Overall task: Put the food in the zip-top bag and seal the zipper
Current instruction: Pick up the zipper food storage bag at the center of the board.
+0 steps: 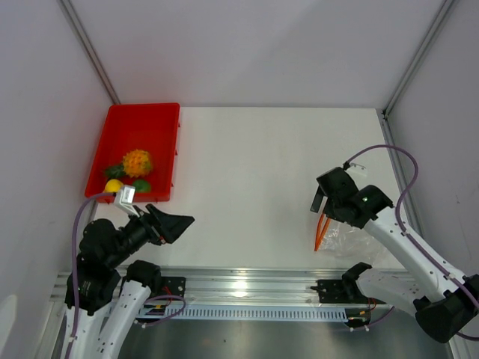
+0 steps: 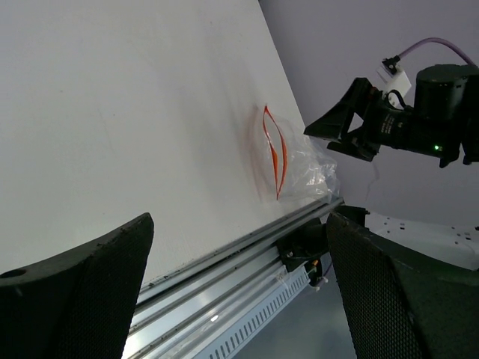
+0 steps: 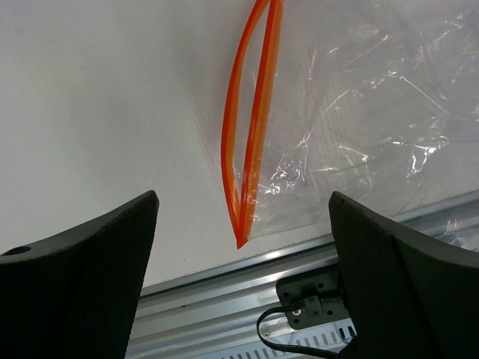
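Observation:
The zip-top bag's opening [image 1: 322,232] will open wide when I lift the bag's upper zipper edge, because a thin gap [image 3: 245,112] shows between the red zipper strips.
The pineapple [image 1: 137,162], the yellow fruit [image 1: 113,185] and the green fruit [image 1: 140,185] lie in the red tray [image 1: 161,123] at the far left. The clear zip-top bag [image 1: 350,238] lies flat at the near right, its red zipper [image 1: 321,232] mouth slightly parted [image 3: 249,142]. My right gripper [image 1: 320,202] is open and empty just above the bag's mouth. My left gripper [image 1: 174,224] is open and empty, near the table's front left edge, in front of the tray. The bag also shows in the left wrist view [image 2: 299,168].
A metal rail [image 1: 247,288] runs along the table's near edge. White walls with metal posts enclose the table [image 1: 254,172] at the back and sides.

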Robot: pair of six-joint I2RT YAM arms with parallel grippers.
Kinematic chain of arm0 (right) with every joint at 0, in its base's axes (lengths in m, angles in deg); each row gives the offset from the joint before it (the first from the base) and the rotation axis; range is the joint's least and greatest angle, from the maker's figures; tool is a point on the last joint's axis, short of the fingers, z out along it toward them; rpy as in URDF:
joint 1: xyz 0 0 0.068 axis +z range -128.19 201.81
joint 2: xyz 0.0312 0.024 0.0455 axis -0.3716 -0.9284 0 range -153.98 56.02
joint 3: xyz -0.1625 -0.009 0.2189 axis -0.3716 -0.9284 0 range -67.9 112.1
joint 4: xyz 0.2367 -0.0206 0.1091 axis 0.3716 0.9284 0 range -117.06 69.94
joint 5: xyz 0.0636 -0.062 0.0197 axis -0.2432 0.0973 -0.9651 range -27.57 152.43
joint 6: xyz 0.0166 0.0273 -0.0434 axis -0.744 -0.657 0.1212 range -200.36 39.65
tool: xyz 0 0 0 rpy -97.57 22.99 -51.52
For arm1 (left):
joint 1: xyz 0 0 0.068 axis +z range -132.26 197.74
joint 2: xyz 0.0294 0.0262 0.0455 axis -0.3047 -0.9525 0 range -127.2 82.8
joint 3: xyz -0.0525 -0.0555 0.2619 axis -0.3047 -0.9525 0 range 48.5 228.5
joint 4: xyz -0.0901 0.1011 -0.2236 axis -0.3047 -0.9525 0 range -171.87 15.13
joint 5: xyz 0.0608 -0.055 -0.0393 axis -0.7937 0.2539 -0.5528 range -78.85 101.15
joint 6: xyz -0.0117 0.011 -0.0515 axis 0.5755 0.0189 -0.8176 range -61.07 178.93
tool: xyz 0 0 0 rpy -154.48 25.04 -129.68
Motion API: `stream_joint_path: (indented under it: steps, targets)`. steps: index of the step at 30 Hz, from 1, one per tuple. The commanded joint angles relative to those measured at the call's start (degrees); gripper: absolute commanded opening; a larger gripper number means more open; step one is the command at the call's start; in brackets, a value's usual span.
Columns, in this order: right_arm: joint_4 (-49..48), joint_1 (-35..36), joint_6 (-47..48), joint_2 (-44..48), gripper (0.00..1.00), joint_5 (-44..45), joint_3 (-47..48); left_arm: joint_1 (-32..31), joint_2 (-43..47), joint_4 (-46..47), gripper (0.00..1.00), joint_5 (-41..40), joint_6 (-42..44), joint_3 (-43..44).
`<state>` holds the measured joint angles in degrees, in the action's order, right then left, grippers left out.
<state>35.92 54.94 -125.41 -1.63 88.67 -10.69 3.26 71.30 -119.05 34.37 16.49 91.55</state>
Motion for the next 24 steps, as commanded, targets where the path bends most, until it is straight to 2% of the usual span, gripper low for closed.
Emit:
stream_joint_path:
  steps: [1,18,24]
  targets:
    - [2.8,-0.3,-1.4,-1.1,0.95,2.4,1.1,0.4,-0.4,3.7,0.97,4.5,-2.0,-1.1]
    - [0.1,-5.8,-2.2,-10.1,0.85,2.1,-2.2,0.4,-1.5,8.4,0.95,9.7,-5.6,-3.1]
    - [-4.8,-7.4,-2.7,-11.0,0.83,0.6,-6.4,0.4,-1.9,9.8,0.95,11.4,-6.3,-4.3]
